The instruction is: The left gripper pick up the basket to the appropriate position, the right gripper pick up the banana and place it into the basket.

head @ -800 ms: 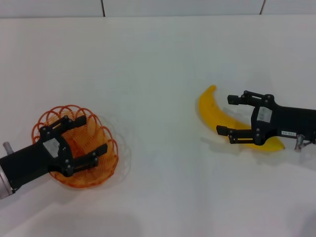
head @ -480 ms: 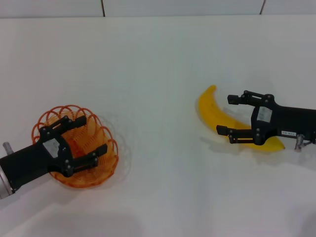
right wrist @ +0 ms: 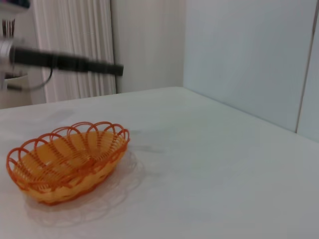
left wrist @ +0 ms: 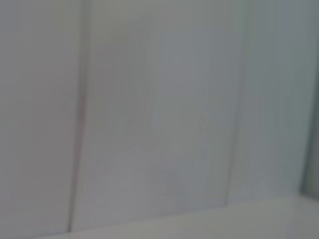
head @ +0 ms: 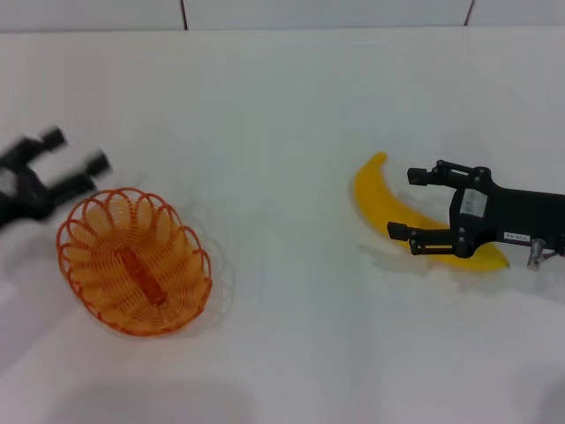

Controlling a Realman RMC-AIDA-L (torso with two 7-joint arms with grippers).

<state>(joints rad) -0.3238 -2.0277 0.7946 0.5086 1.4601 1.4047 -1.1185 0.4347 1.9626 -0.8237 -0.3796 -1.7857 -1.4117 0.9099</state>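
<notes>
The robot's left gripper points level, high (right wrist: 67,162) above the basket, so it should tip downward and come down onto the basket's far rim (head: 113,195) before it carries the basket toward the banana.
The orange wire basket (head: 132,261) sits on the white table at the left, with nothing in it; it also shows in the right wrist view (right wrist: 69,162). My left gripper (head: 74,152) is open and empty, blurred, raised behind and to the left of the basket and apart from it. The yellow banana (head: 375,190) lies on the table at the right. My right gripper (head: 403,205) is open, low over the banana's middle, one finger above it and the other beyond its far side. The left wrist view shows only a blurred wall.
The white table (head: 282,124) stretches between basket and banana. A pale wall runs along its far edge. In the right wrist view the left arm (right wrist: 65,62) shows as a dark blurred bar above the basket, with curtains behind.
My left gripper has moved away from over the basket and swung up and back to the left. The basket stays in place. The right gripper and banana have not moved.
</notes>
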